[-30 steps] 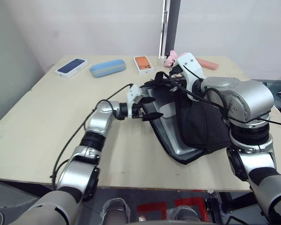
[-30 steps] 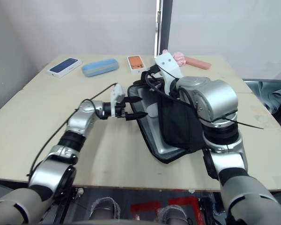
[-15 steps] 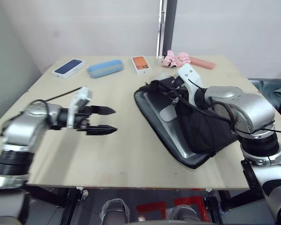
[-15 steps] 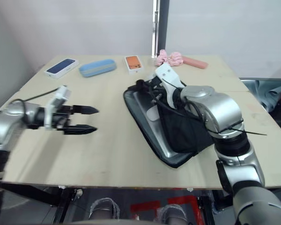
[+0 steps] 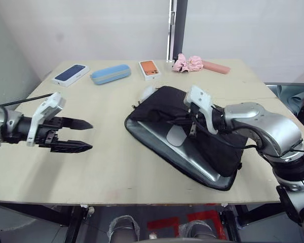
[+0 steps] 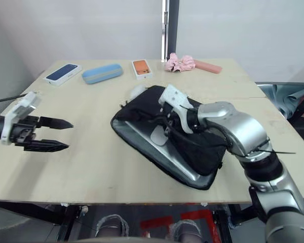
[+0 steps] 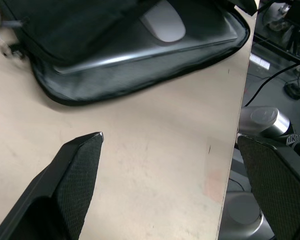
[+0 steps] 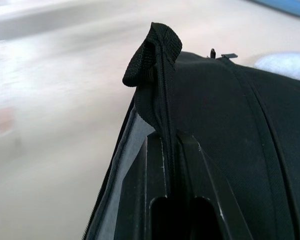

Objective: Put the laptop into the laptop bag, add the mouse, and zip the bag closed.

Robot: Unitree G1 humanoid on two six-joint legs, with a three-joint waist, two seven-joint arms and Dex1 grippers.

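Observation:
The white lump (image 5: 148,93) will drag along when I turn the bag, because a thin pale cord connects it to the bag's corner.
The black laptop bag (image 5: 215,147) lies open in the middle of the table. Inside it rests the silver laptop (image 5: 192,158), and the white mouse (image 5: 176,135) sits on the laptop's lid. My right gripper (image 5: 192,125) is over the bag's upper flap, shut on a black strap (image 8: 153,50) along the flap's edge. My left gripper (image 5: 90,135) hovers open above bare table well to the left of the bag, fingers pointing toward it. In the left wrist view the bag (image 7: 85,30), the laptop (image 7: 140,47) and the mouse (image 7: 163,22) lie beyond the spread fingers (image 7: 75,170).
Along the far side of the table sit a dark blue phone box (image 5: 71,73), a light blue case (image 5: 110,74), an orange phone box (image 5: 149,69), a pink scrunchie (image 5: 187,62) and a pink bar (image 5: 216,67). A white lump (image 5: 147,92) touches the bag's far corner.
My left arm has drawn back from the bag's opening to the left side of the table. The right gripper has brought the bag's flap down, so the bag lies flatter.

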